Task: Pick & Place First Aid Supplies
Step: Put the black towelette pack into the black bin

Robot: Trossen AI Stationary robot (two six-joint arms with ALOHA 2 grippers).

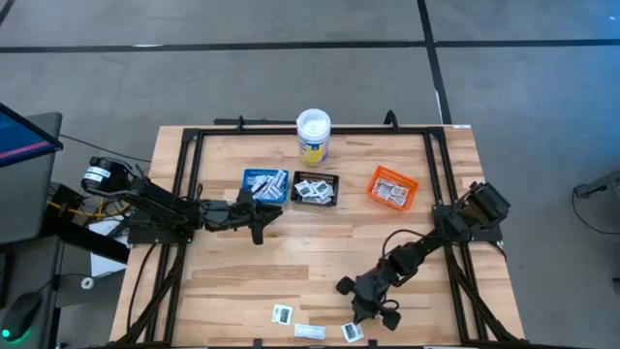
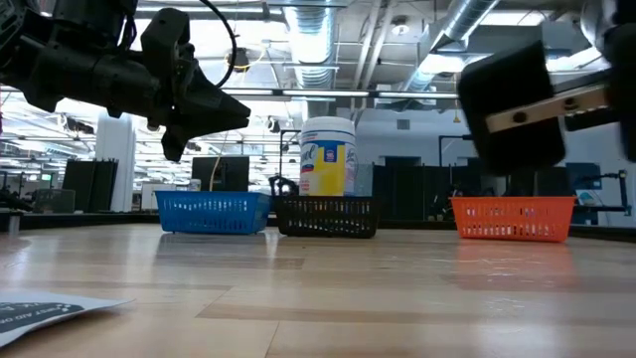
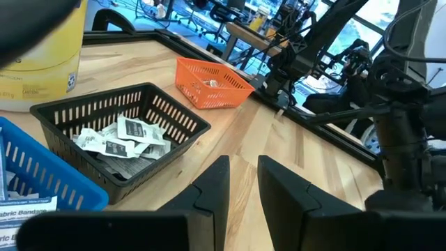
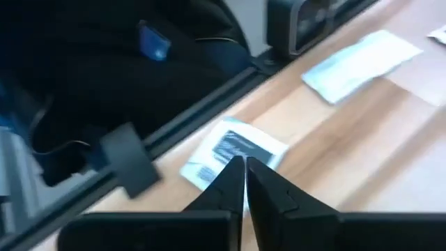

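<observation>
The dark-marked packet [image 1: 352,333] is lying flat by the near rail. My right gripper should first pull it to the open wood [image 1: 327,263] and then pick it up there.
Two loose first aid packets lie near the table's near edge: a squarish one [image 1: 282,313] and a narrow strip [image 1: 310,331]; a third, a squarish one with dark marks [image 1: 351,332], is lying flat under my right gripper. My right gripper [image 1: 360,315] is over this last packet [image 4: 237,148], fingers shut, with the strip [image 4: 362,59] farther off. My left gripper [image 1: 258,221] hovers beside the blue tray [image 1: 264,182], narrowly open and holding nothing [image 3: 242,183]. More packets fill the black tray [image 3: 118,136] and the orange tray [image 3: 212,82]. My right gripper points down, over the dark-marked packet [image 4: 221,155] lying by the table's near rail. Its shut fingertips [image 4: 235,174] stand over the packet's edge. I cannot tell whether they touch it.
A white-lidded yellow-labelled tub [image 1: 313,137] stands behind the trays at the far edge. A black frame rail [image 1: 194,174] runs around the table; the near rail [image 4: 174,129] is close to my right gripper. Bare wood [image 1: 310,262] lies between the trays and the loose packets.
</observation>
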